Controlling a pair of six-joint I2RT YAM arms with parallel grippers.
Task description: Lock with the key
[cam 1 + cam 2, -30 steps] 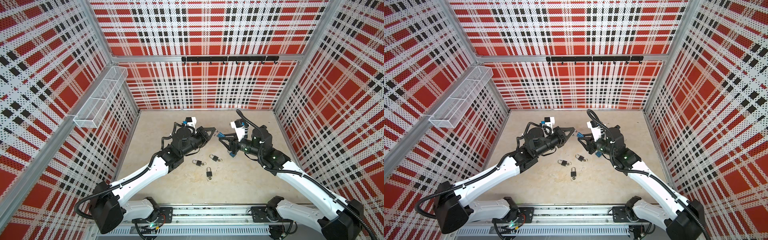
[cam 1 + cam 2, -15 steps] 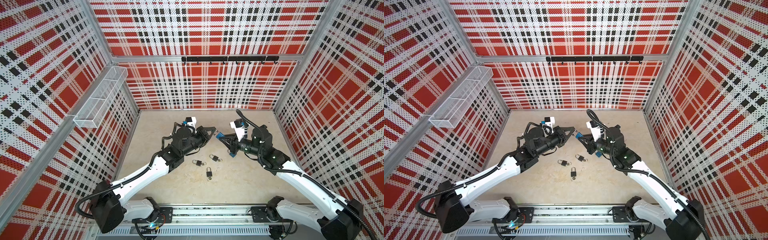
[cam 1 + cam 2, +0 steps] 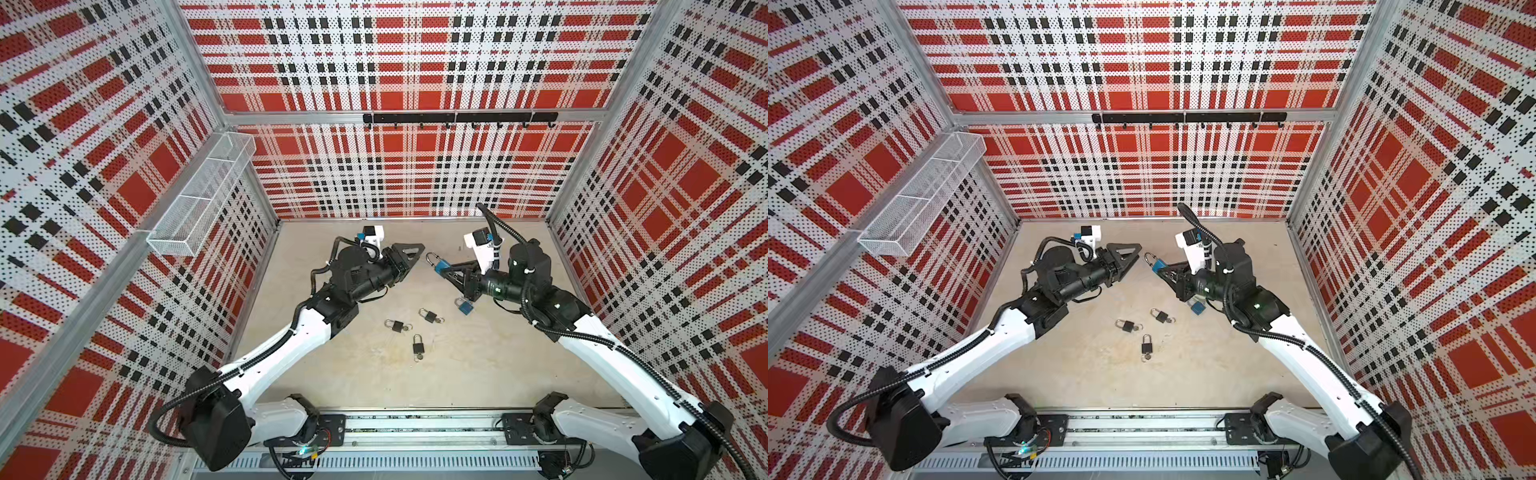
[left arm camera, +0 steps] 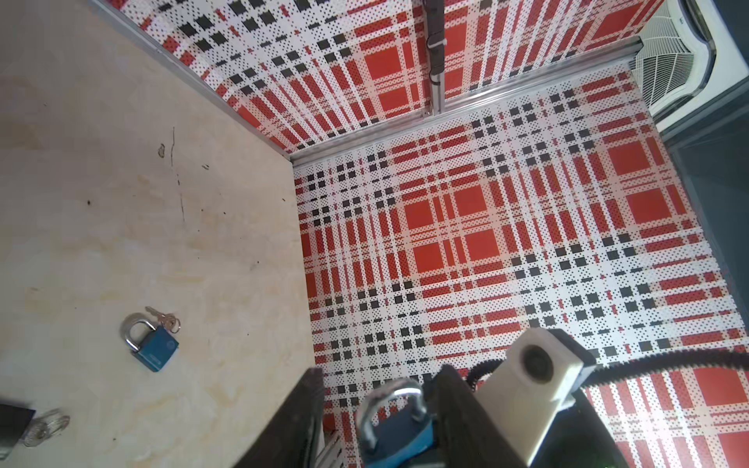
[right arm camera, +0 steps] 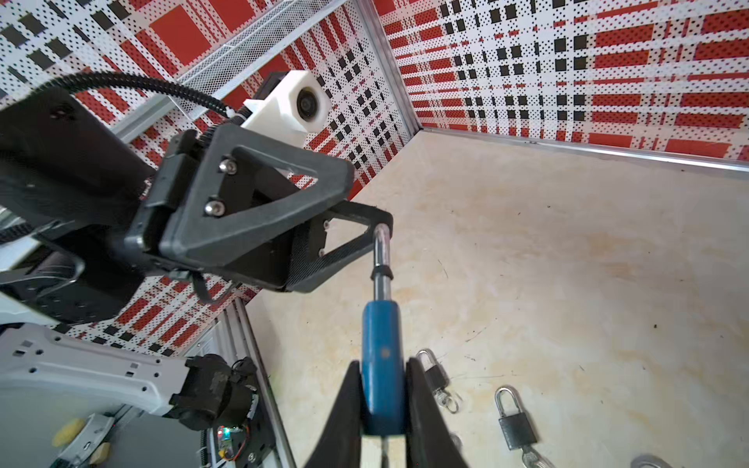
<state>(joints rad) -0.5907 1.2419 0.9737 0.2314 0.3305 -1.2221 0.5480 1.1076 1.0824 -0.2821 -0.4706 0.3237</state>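
Note:
My left gripper should turn and close on the shackle's flat sides (image 3: 432,257), because the shackle's loop (image 4: 391,390) lies broad across its open fingers.
My right gripper (image 5: 383,364) is shut on the flat faces of a blue padlock (image 5: 383,364), held off the table with its shackle (image 5: 381,251) pointing at the left arm. In both top views the lock (image 3: 441,266) (image 3: 1158,266) hangs between the two arms. My left gripper (image 3: 415,259) (image 4: 381,375) stands open with nothing in it, its fingertips (image 5: 383,221) right at the shackle's top. A second blue padlock (image 4: 153,346) lies on the table with a key (image 4: 167,321) beside it. The held lock's own key cannot be made out.
Three black padlocks (image 3: 395,326) (image 3: 431,316) (image 3: 417,344) with keys lie mid-table near the front. The second blue padlock (image 3: 464,306) lies under the right gripper. A wire basket (image 3: 199,199) hangs on the left wall, a hook rail (image 3: 457,118) on the back wall.
The left gripper, shut at the shackle before, has opened. The right gripper closed tighter on the blue padlock. Both arms stayed nearly where they were.

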